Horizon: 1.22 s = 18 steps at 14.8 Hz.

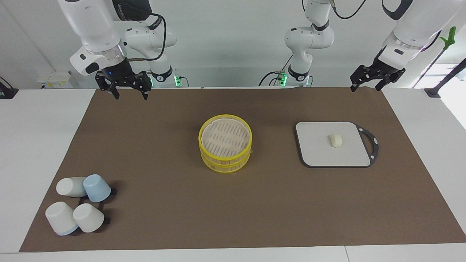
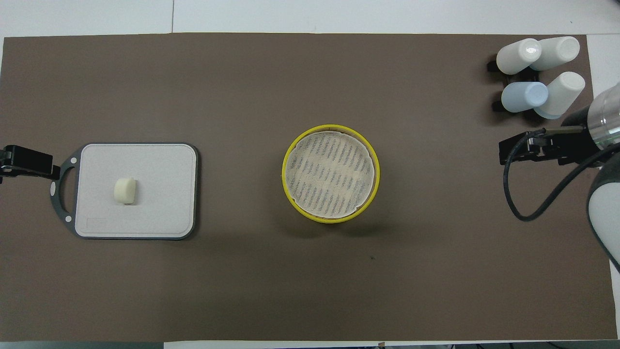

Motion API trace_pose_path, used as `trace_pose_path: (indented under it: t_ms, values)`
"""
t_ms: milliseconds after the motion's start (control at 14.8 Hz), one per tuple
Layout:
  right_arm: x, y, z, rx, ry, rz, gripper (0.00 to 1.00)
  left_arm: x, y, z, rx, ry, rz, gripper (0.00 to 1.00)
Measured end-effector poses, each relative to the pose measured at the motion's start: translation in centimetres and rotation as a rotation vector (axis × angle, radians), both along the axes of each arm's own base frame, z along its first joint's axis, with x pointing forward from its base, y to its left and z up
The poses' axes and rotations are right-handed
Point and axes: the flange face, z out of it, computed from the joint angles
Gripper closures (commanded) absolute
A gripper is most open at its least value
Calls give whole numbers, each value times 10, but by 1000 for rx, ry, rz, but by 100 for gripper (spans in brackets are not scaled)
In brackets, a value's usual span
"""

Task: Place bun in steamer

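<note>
My gripper will lift the yellow lid (image 2: 376,174) off in one piece and show the steamer's hidden slatted bottom, because a pale, wavy-edged cover (image 2: 330,174) fills the lid's yellow rim.
The bun (image 1: 336,140), small and cream-white, lies on the grey cutting board (image 1: 316,154) toward the left arm's end of the table; it also shows in the overhead view (image 2: 125,190). The steamer (image 1: 225,142), yellow-rimmed with its pale slatted lid on, stands mid-table (image 2: 331,173) with nothing in it. My left gripper (image 1: 365,88) is open and empty, raised over the mat's end on the left arm's side, just beyond the board's handle. My right gripper (image 1: 131,96) is open and empty, raised over the mat near the middle of its edge at the right arm's end.
Several white and pale-blue cups (image 1: 97,187) lie clustered on a black rack at the right arm's end, farther from the robots than the steamer (image 2: 524,96). A brown mat (image 1: 164,203) covers the table. The cutting board (image 2: 160,194) has a black handle.
</note>
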Motion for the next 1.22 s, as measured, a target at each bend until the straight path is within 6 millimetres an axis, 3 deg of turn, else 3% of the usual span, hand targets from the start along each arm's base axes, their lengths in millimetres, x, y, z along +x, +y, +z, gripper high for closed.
trace_pose_path:
  t_ms: [271,407,610,814,881,1017,1085,1220]
  values:
    - [-1,5,0,0,0,10,0,0,0,0,0,0,0,0]
    - [-2,25,0,2,-4,36,0,0,0,0,0,0,0,0]
    - [-9,95,-2,18,-38,-2,0,0,0,0,0,0,0,0]
    - [-8,214,-20,41,-55,-66,0,2,0,-4,0,-10,1,0]
    - [-2,259,-35,51,-67,-99,0,4,1,-17,1,-20,2,0]
    - [8,335,-79,105,-111,-153,0,6,2,-74,2,-48,-6,0]
    - [11,361,-104,117,-120,-158,0,4,3,-113,4,-60,-28,0]
    - [13,388,-150,85,-135,-130,0,-7,6,-189,4,-62,-81,0]
